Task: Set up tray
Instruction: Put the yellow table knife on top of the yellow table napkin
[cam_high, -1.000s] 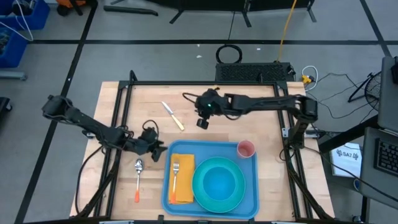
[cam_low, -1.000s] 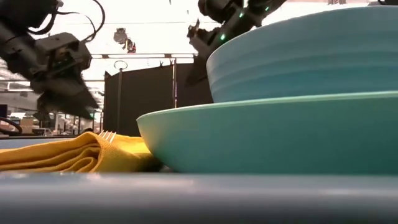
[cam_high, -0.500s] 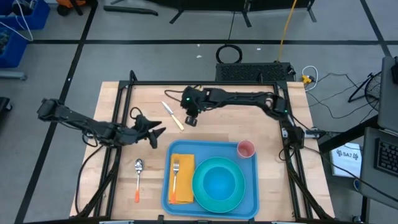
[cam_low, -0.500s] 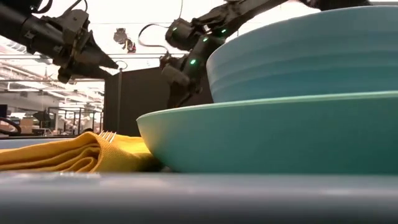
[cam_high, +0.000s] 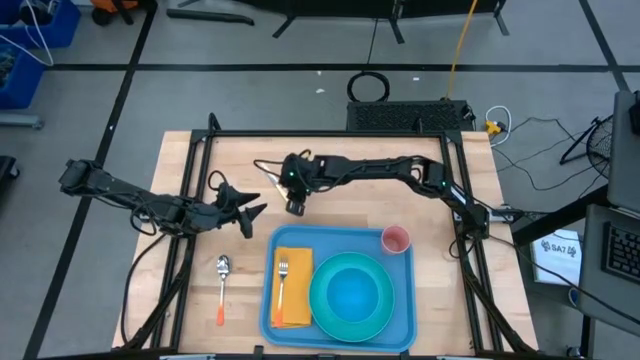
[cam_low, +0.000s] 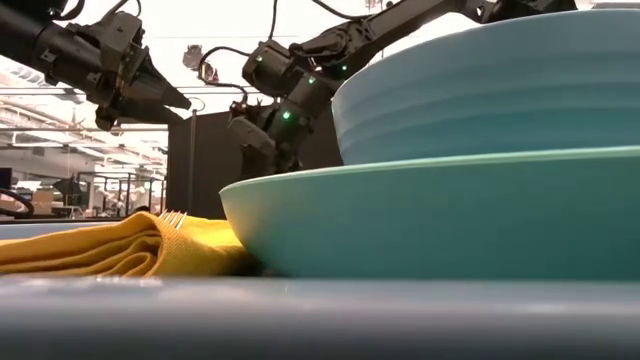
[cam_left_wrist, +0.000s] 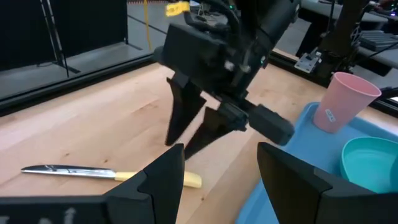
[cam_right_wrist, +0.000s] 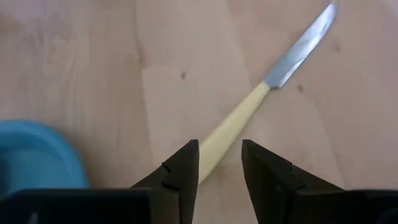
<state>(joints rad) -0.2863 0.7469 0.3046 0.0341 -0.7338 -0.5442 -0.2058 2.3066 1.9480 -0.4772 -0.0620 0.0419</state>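
Next, I move my right gripper away from the knife's handle (cam_right_wrist: 235, 124) and let my left gripper take it, because the knife and the yellow napkin (cam_high: 297, 292) are closer to my left arm.
The blue tray (cam_high: 400, 318) holds a yellow napkin (cam_high: 296, 300) with a fork (cam_high: 282, 272) on it, a turquoise plate (cam_high: 318, 300) with a bowl (cam_high: 351, 293) in it, and a pink cup (cam_high: 396, 240). A yellow-handled knife (cam_high: 270, 176) lies flat on the table beyond the tray. My right gripper (cam_high: 295, 205) is open above the knife's handle end (cam_right_wrist: 233, 121), one finger on either side of it. My left gripper (cam_high: 250, 210) hovers open, left of the knife. An orange-handled spoon (cam_high: 222, 290) lies left of the tray.
Black frame rails (cam_high: 196, 180) run along the table's left, far and right sides. There is bare wood between the knife and the tray's far rim (cam_high: 340, 230). In the left wrist view, the right gripper (cam_left_wrist: 199, 118) stands close ahead of my left fingers.
My right gripper has swung toward the table's left and come down over the knife's handle. My left gripper rose and moved away from the spoon toward the far edge, tipping from pointing down to nearly level, then held still.
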